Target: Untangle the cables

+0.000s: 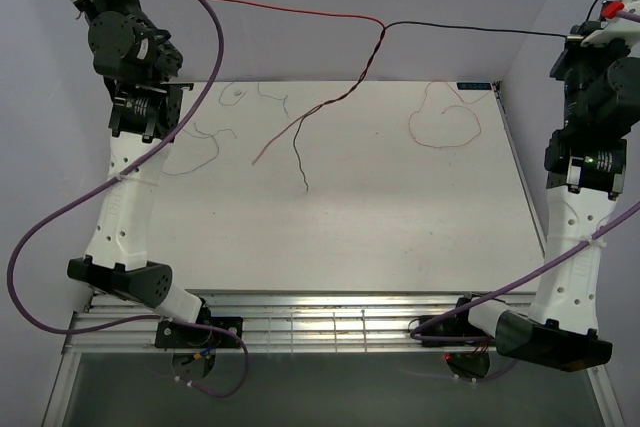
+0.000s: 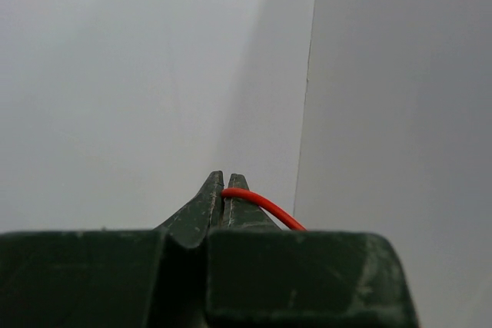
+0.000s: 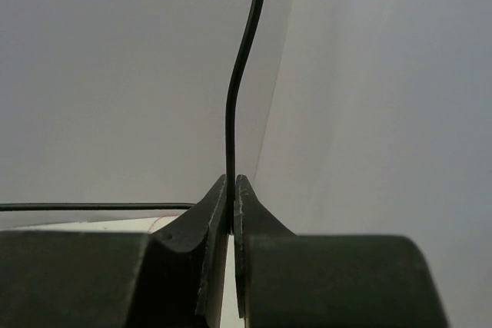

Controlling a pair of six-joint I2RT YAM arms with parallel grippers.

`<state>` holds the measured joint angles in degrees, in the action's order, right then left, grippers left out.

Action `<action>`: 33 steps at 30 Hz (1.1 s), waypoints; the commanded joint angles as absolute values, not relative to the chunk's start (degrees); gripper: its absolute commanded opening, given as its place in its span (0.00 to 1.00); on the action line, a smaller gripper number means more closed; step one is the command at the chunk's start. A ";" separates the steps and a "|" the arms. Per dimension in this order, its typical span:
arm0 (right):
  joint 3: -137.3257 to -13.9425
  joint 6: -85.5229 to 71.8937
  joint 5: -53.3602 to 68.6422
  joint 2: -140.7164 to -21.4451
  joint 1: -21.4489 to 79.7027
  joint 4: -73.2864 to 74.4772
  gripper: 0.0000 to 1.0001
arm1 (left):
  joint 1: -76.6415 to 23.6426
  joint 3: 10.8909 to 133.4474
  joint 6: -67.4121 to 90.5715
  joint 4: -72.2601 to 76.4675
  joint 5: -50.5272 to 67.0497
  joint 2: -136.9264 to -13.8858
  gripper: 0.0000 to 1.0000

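The cables hang twisted (image 1: pixel 348 94) under the knot with their upper lengths tight, so the robot's left gripper should loosen the red cable (image 1: pixel 250 3), then pull to shake the tails apart.
The red cable (image 1: pixel 260 4) and the black cable (image 1: pixel 470 30) are stretched high above the white table (image 1: pixel 400 227), meeting at a knot (image 1: pixel 383 23). Below the knot they hang twisted together (image 1: pixel 352 89); the loose red end (image 1: pixel 262 153) and black end (image 1: pixel 302 169) reach the table. My left gripper (image 2: pixel 223 182) is raised at the far left, shut on the red cable (image 2: pixel 265 207). My right gripper (image 3: pixel 233 182) is raised at the far right, shut on the black cable (image 3: pixel 231 113), whose short free end sticks up past the fingertips.
Fine strands lie on the table: a pale red loop (image 1: pixel 440 119) at the back right, and thin greyish and reddish ones (image 1: pixel 205 139) at the back left. Purple hoses (image 1: pixel 60 217) curve beside both arms. Grey walls close in the back and sides.
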<state>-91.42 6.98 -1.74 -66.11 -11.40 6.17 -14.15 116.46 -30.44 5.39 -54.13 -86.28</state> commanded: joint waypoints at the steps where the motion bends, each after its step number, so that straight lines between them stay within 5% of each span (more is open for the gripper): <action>1: -93.16 10.81 -9.91 -66.80 -13.88 6.24 0.08 | -12.05 115.05 -37.08 13.53 -57.39 -85.08 0.00; 9: -94.83 12.30 -7.23 -69.08 -16.08 7.65 0.08 | -8.09 113.03 -37.27 13.80 -55.99 -86.22 0.00; 13: -92.56 6.88 23.18 -66.98 -16.00 5.02 0.08 | -8.61 110.65 -22.81 -5.66 -41.88 -84.03 0.00; 15: -92.81 4.23 28.81 -66.36 -16.00 2.13 0.08 | -8.61 111.88 -16.72 -12.02 -34.31 -84.02 0.00; 19: -100.36 6.84 19.46 -69.34 -16.08 8.58 0.08 | -8.35 115.23 -23.16 -8.19 -46.21 -89.29 0.00; 33: -98.18 22.30 -17.91 -70.58 -16.26 7.57 0.08 | -3.87 107.67 -35.95 9.75 -50.54 -87.46 0.00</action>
<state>-99.04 15.11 -3.01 -71.85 -15.73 11.00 -5.78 109.38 -32.18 4.23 -48.64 -90.37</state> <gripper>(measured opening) 0.081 0.032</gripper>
